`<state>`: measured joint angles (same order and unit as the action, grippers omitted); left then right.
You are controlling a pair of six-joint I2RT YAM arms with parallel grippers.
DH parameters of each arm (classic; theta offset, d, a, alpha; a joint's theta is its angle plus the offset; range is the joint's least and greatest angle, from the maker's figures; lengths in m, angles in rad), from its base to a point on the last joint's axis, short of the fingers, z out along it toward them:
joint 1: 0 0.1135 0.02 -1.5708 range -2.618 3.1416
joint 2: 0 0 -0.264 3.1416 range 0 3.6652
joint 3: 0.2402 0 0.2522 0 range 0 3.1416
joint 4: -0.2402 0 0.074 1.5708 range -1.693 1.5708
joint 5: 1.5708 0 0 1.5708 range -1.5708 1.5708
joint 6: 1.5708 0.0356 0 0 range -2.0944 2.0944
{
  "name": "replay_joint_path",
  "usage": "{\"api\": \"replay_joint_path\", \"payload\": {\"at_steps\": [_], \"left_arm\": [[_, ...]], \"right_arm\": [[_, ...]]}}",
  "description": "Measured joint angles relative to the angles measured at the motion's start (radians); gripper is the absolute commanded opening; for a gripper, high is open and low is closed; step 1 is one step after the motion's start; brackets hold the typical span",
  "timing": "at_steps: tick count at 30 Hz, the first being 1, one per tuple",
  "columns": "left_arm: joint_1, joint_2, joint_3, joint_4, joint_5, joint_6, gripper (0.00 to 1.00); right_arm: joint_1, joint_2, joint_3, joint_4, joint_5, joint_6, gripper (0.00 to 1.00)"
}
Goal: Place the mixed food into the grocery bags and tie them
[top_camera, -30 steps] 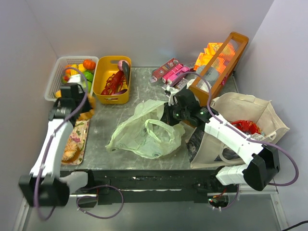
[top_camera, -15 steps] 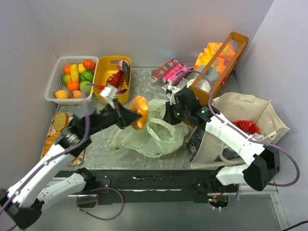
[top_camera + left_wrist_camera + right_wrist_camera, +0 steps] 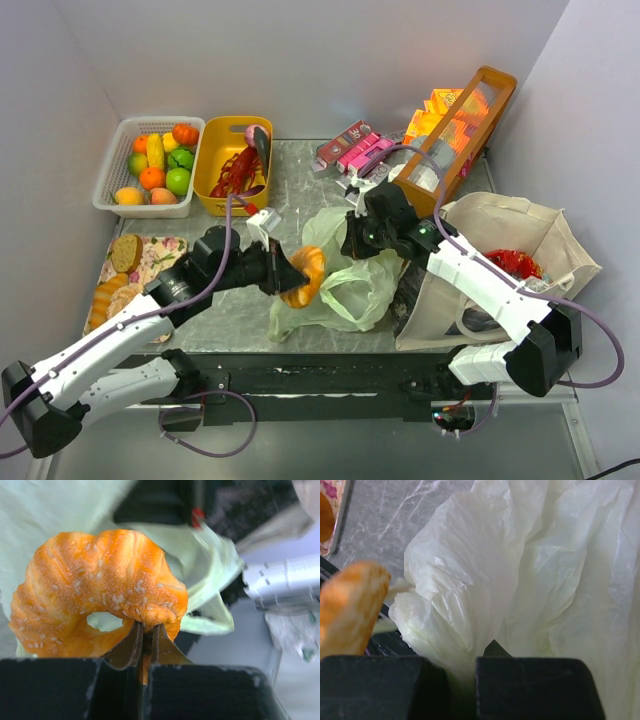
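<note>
The croissant is hanging over the bag's slack side (image 3: 289,316), beside the bag's opening (image 3: 357,293), so the robot's left gripper should move back and bring the croissant in through the bag's opening.
My left gripper (image 3: 290,275) is shut on a golden-brown toy croissant (image 3: 304,277) and holds it over the left part of the pale green plastic bag (image 3: 345,290). In the left wrist view the croissant (image 3: 100,590) fills the frame above the pinched fingertips (image 3: 134,640), with the bag (image 3: 210,575) behind it. My right gripper (image 3: 352,240) is shut on the bag's upper edge and holds it lifted; the right wrist view shows bag plastic (image 3: 520,570) gathered between the jaws and the croissant (image 3: 350,605) at the left. The beige canvas tote (image 3: 505,255) stands at the right with red packets (image 3: 512,263) inside.
A white basket of toy fruit (image 3: 155,165) and a yellow basket with the red lobster (image 3: 235,170) stand at the back left. A floral tray with bread (image 3: 125,265) lies at the left. Pink boxes (image 3: 352,148) and the wooden crate (image 3: 455,125) are at the back.
My left arm has swung from the tray at the left to the middle, carrying the croissant over to the green bag. The bag has been pulled up and bunched to the right.
</note>
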<state>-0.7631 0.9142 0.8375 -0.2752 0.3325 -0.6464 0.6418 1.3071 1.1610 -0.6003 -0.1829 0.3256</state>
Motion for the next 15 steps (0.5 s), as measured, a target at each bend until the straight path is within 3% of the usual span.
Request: {"api": "replay_joint_path", "payload": {"at_steps": [15], "left_arm": [[-0.057,-0.195,-0.022,0.020,0.208,-0.032,0.01]], "right_arm": [[0.000,0.006,0.021,-0.026,0.034,0.000,0.00]]}}
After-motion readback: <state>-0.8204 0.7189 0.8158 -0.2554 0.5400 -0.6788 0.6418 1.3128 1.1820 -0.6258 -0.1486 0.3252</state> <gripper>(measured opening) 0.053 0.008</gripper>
